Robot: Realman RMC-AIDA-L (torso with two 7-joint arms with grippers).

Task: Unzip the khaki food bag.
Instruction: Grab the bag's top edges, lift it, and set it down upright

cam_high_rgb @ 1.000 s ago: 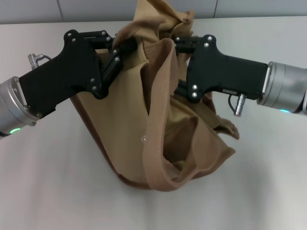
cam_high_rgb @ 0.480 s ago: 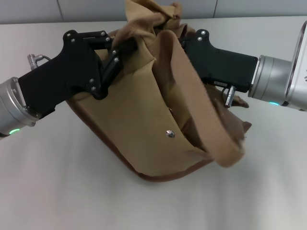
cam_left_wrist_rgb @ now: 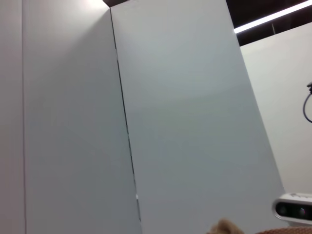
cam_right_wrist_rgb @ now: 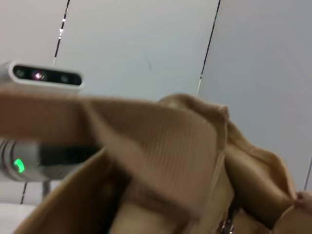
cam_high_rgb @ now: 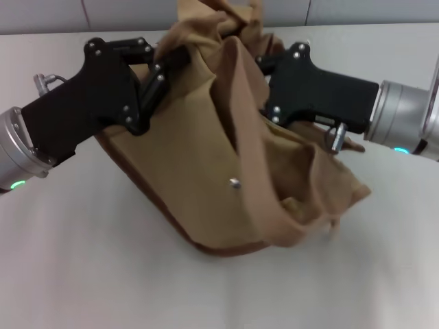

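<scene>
The bag's top edge (cam_high_rgb: 197,53) is held in place by my left gripper, so my right gripper goes on pulling the metal zipper part toward the brown zipper tail (cam_high_rgb: 353,145) and lets go there.
The khaki food bag (cam_high_rgb: 206,164) hangs crumpled and tilted between my two grippers, its brown bottom trim (cam_high_rgb: 206,248) near the table. The front pocket's metal snap (cam_high_rgb: 235,183) faces me. My left gripper (cam_high_rgb: 167,63) is shut on the bag's top edge at the left. My right gripper (cam_high_rgb: 264,63) is pressed into the bunched top at the right, its tips hidden by fabric. The right wrist view shows khaki fabric (cam_right_wrist_rgb: 170,161), a webbing handle (cam_right_wrist_rgb: 73,117) and a small metal zipper part (cam_right_wrist_rgb: 225,225). The left wrist view shows only a scrap of khaki (cam_left_wrist_rgb: 224,227).
The bag is over a plain white table (cam_high_rgb: 82,260). A grey panelled wall (cam_high_rgb: 123,14) runs along the far edge. The bag's loose handle and flap (cam_high_rgb: 336,192) droop toward the right under my right arm.
The bag has swung and turned, so the front face with the snap now shows. The webbing handle loop dropped from the front to the right side. Both grippers shifted slightly.
</scene>
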